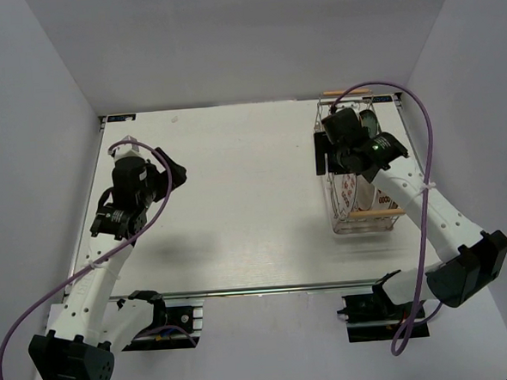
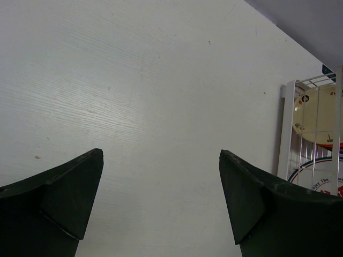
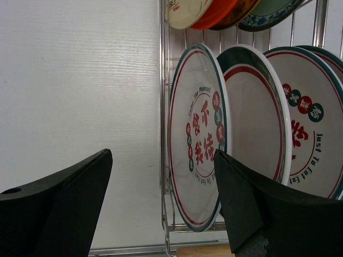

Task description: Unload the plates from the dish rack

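Observation:
I will lift out the nearest white plate (image 3: 197, 136) and expect a differently patterned plate behind it, since a broad green band (image 3: 236, 56) shows past the white plate's edge.
The dish rack (image 1: 365, 228) stands at the table's right side, a chrome wire basket with wooden rod handles. Plates (image 3: 198, 139) stand on edge in it: nearest is a white one with a green-red rim and red characters, behind it three similar white ones (image 3: 257, 107). Cream, orange and teal plates (image 3: 214, 10) sit at the far end. My right gripper (image 3: 163, 152) hangs open over the rack's left wall (image 3: 162, 80), one finger outside the wire, the other in front of the nearest plate. My left gripper (image 2: 161, 152) is open over bare table at the left.
White walls close in the table on the left, back and right. In the left wrist view the rack's end (image 2: 286, 128) shows at the right edge with plates (image 2: 316, 115) inside. A purple cable (image 1: 422, 136) loops beside the rack.

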Available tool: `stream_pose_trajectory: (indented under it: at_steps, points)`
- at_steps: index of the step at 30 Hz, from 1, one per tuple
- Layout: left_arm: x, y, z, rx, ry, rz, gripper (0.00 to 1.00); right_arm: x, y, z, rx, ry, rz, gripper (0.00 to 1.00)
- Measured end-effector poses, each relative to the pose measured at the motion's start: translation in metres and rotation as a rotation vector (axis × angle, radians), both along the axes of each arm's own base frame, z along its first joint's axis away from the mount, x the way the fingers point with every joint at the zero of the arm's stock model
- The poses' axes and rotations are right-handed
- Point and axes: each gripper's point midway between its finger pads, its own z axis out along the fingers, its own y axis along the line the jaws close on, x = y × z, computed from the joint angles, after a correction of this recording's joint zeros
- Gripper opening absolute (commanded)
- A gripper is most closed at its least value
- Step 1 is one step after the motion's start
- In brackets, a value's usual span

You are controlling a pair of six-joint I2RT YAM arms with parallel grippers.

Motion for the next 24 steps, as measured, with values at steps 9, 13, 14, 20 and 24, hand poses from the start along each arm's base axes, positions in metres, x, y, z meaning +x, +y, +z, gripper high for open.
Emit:
stream_pose_trajectory:
  at_steps: [9,13,14,20,24]
  points:
    - [-0.001,0.000,-0.002,-0.002,0.006,-0.001,0.98,-0.001,0.002,0.016,0.009,-0.052,0.035,0.89]
    - [-0.001,-0.001,-0.002,-0.003,0.006,-0.002,0.98,-0.003,-0.001,0.035,0.036,-0.118,0.039,0.89]
    - [-0.001,-0.001,-0.002,-0.003,0.006,-0.002,0.98,-0.003,-0.002,0.037,0.037,-0.127,0.034,0.89]
    - [-0.001,-0.001,-0.003,-0.002,0.007,-0.003,0.98,-0.002,-0.011,0.026,-0.005,-0.112,-0.002,0.79]
    - [0.000,-0.001,-0.005,-0.001,0.014,-0.003,0.98,-0.001,-0.016,0.006,-0.043,-0.070,-0.038,0.68]
